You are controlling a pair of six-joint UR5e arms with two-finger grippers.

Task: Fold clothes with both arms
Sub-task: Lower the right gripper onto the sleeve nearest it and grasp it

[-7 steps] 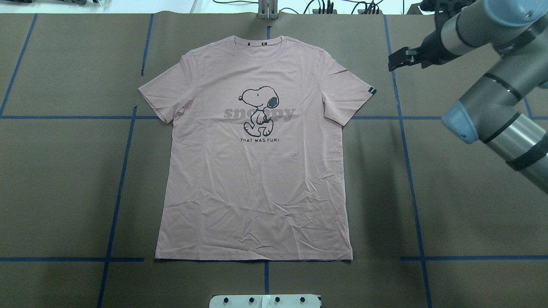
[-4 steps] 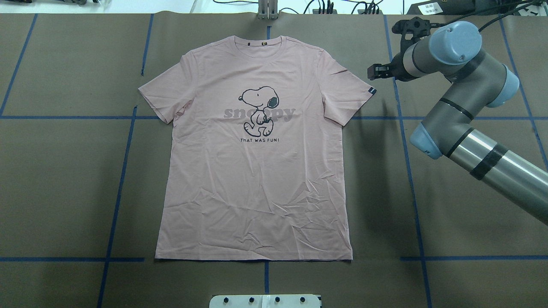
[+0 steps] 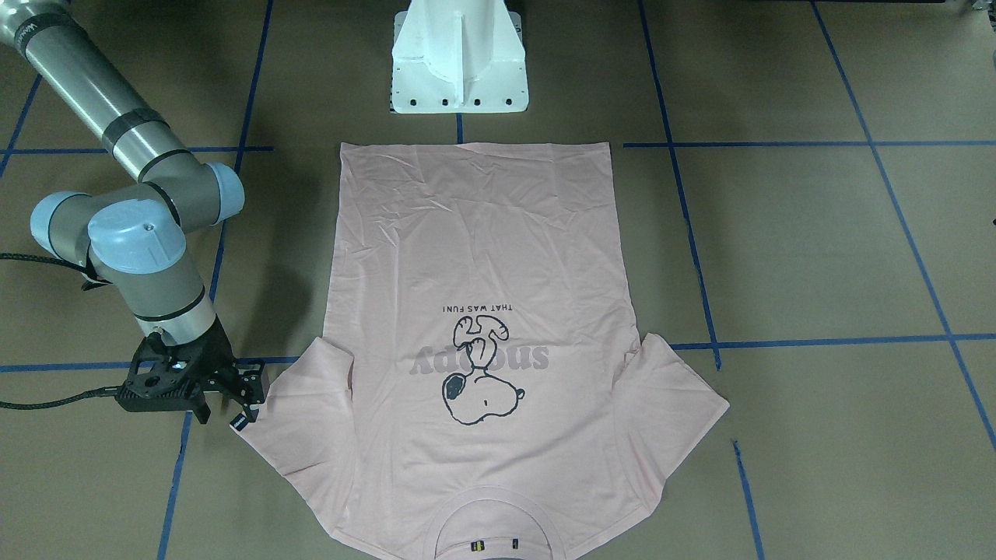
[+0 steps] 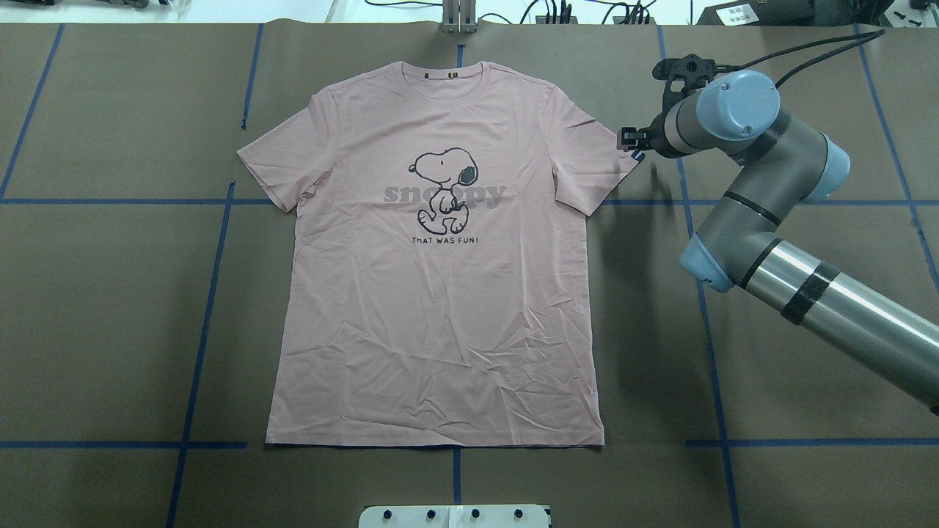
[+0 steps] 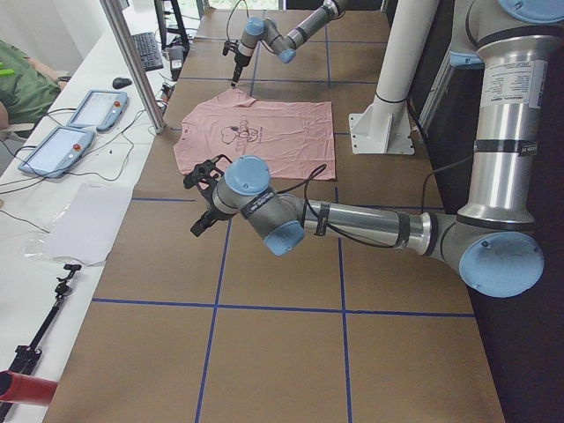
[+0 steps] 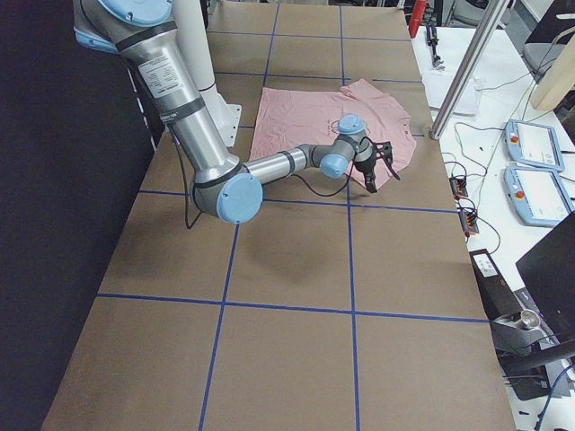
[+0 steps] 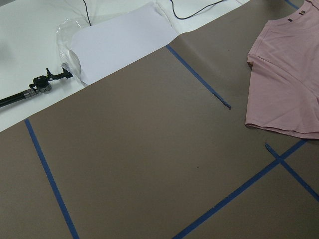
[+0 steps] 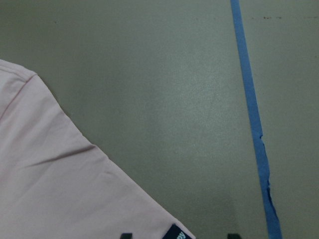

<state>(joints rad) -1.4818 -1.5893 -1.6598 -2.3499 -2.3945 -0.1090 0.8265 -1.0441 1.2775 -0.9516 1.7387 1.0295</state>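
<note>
My gripper will carry the tip of the sleeve inward, and with a crease at the underarm, the sleeve should fold over there and lie flat beside the print.
The pale pink T-shirt lies flat, print side up, collar toward the far edge; it also shows in the front view. My right gripper hovers low at the tip of the shirt's right sleeve, beside the small black sleeve tag. It is open: in the right wrist view its fingertips stand apart on either side of the tag, holding nothing. My left gripper shows only in the exterior left view, over bare table beyond the other sleeve; I cannot tell whether it is open or shut.
The white pedestal stands at the shirt's hem end. Blue tape lines cross the brown table cover. A white side bench carries teach pendants, paper and a small stand. A person's green sleeve is there.
My right arm has swung in leftward and lower, bringing its gripper from beyond the tape line to the sleeve tip at the tag. The shirt has not moved.
</note>
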